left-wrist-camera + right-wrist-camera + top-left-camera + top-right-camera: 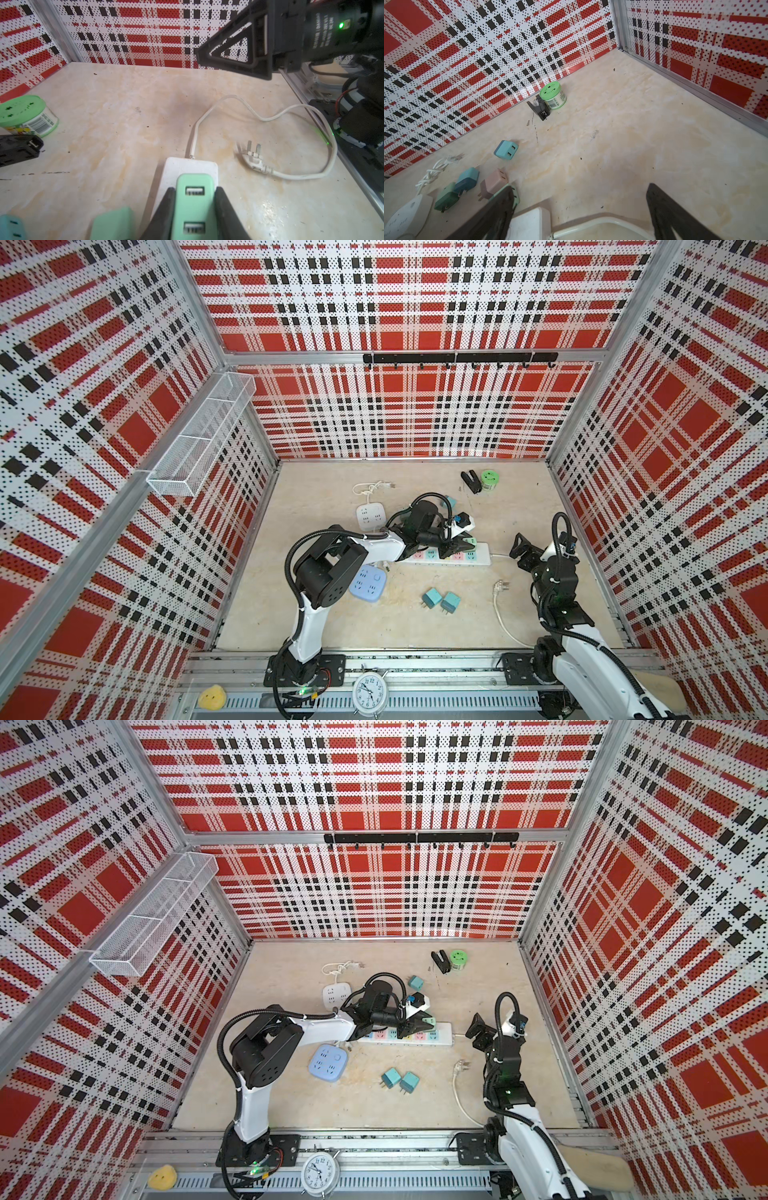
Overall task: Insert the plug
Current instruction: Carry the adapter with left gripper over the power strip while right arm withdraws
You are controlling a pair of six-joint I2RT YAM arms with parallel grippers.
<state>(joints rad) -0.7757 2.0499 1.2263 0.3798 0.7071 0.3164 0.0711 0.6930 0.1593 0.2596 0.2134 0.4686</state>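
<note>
The white power strip (172,170) lies at an angle to the plug in my left gripper. I should move back and turn the power strip (481,555) in line first.
The plug (194,209) is a mint-green charger with two USB ports, and my left gripper (195,190) is shut on its sides. It stands over the right end of the white power strip (187,166); its prongs are hidden. In both top views the left gripper (459,547) (417,1026) sits over the strip (482,558) (442,1036) with its pastel sockets. My right gripper (524,549) (478,1029) hangs open just right of the strip's end. In the right wrist view its fingers (483,218) straddle the strip's corner (529,224) and cord without touching them.
The strip's cord loops to a loose white wall plug (252,160) (500,585). Two teal chargers (440,599) and a blue square hub (368,583) lie in front. A white square hub (370,516) lies behind, a green can (490,479) and black clip (471,482) at the back.
</note>
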